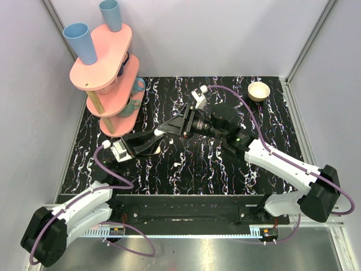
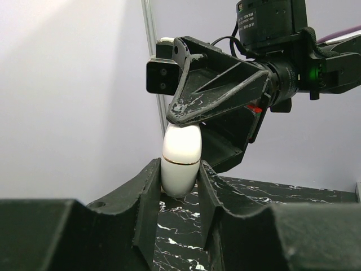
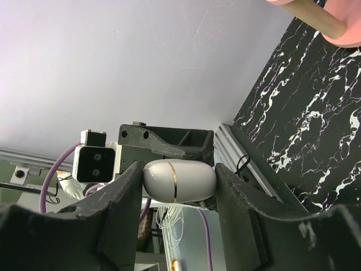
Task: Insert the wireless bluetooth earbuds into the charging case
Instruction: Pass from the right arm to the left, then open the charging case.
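Observation:
My right gripper should release the closed charging case it pinches across its gold seam [image 3: 175,182], retreat and push the lid open while my left gripper holds the case.
The white egg-shaped charging case [image 1: 160,132] with a gold seam is closed and held above the table between both grippers. My left gripper [image 2: 179,175] is shut on its lower half [image 2: 181,155], one finger on each side. My right gripper [image 3: 179,183] spans the case [image 3: 192,180] end to end, and both fingers appear to touch it. In the top view the left gripper [image 1: 158,140] and right gripper [image 1: 171,127] meet at the table's middle. One tiny white earbud [image 1: 176,164] lies on the black marble table in front of them. I cannot make out the other earbud.
A pink tiered stand [image 1: 104,62] with two blue cups [image 1: 80,40] stands at the back left, with a teal cup [image 1: 137,90] on its lower shelf. A cream bowl [image 1: 259,91] sits at the back right. Grey walls enclose the table [image 1: 254,175].

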`<control>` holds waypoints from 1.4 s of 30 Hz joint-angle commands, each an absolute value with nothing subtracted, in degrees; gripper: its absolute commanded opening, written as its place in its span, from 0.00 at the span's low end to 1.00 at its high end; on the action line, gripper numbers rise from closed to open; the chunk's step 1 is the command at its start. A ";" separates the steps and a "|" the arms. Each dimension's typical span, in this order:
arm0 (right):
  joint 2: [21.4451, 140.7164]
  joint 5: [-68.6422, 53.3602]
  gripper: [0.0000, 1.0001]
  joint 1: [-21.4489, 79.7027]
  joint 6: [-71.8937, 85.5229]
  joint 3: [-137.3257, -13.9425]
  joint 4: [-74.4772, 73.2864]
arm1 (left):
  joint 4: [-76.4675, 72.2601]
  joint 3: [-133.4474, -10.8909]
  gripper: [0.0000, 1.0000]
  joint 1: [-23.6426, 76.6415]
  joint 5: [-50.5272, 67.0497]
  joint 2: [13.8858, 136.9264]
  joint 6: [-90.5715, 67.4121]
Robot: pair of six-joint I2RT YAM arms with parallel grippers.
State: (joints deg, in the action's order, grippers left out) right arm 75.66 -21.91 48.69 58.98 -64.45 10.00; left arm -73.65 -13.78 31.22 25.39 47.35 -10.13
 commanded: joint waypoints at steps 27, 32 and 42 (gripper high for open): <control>71.81 -14.60 0.82 48.60 46.95 -67.14 3.61 | -74.62 -13.89 0.00 31.73 21.45 43.86 -5.71; 67.86 -9.84 0.85 48.43 38.51 -67.32 1.23 | -69.45 -14.06 0.00 31.73 20.92 42.19 -5.63; 70.13 -15.38 0.60 48.78 25.93 -74.61 -9.13 | -61.35 -17.05 0.00 31.73 21.53 42.19 -9.57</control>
State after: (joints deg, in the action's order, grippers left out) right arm 68.64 -13.39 48.49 32.12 -70.74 -4.01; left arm -63.81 -13.58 31.57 21.19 42.35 -7.62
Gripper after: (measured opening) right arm 0.675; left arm 0.328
